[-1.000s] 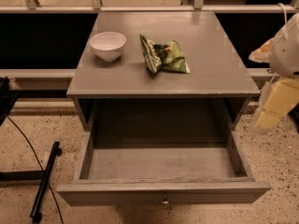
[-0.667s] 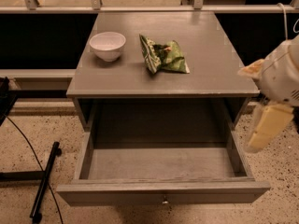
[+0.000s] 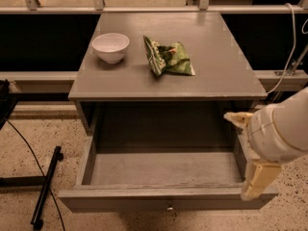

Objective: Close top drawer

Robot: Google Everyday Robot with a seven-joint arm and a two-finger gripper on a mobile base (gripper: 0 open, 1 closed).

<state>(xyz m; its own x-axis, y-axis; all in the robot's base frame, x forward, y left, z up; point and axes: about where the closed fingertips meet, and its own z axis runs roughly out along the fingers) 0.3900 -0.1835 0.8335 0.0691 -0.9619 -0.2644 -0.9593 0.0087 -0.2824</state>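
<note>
The top drawer (image 3: pixel 159 169) has straight sides (image 3: pixel 87 160) running back under the cabinet top, so it will go in square and flush as I push on its front panel.
The top drawer (image 3: pixel 163 196) is a wide grey wooden drawer pulled far out of the grey cabinet (image 3: pixel 168 57). It is empty inside. A small metal knob (image 3: pixel 169 207) shows at the middle of its front panel, at the bottom edge of the view. My gripper (image 3: pixel 257 179) is cream-coloured and hangs from the white arm (image 3: pixel 281 129) at the right. It sits over the drawer's front right corner, close to or touching the front panel.
A white bowl (image 3: pixel 110 47) and a crumpled green snack bag (image 3: pixel 168 57) lie on the cabinet top. A black stand (image 3: pixel 45 186) and cables rest on the speckled floor at the left. A metal rail (image 3: pixel 154 8) runs behind the cabinet.
The arm and gripper have moved left and down, from beside the cabinet's right side to the drawer's front right corner. The drawer has not visibly moved.
</note>
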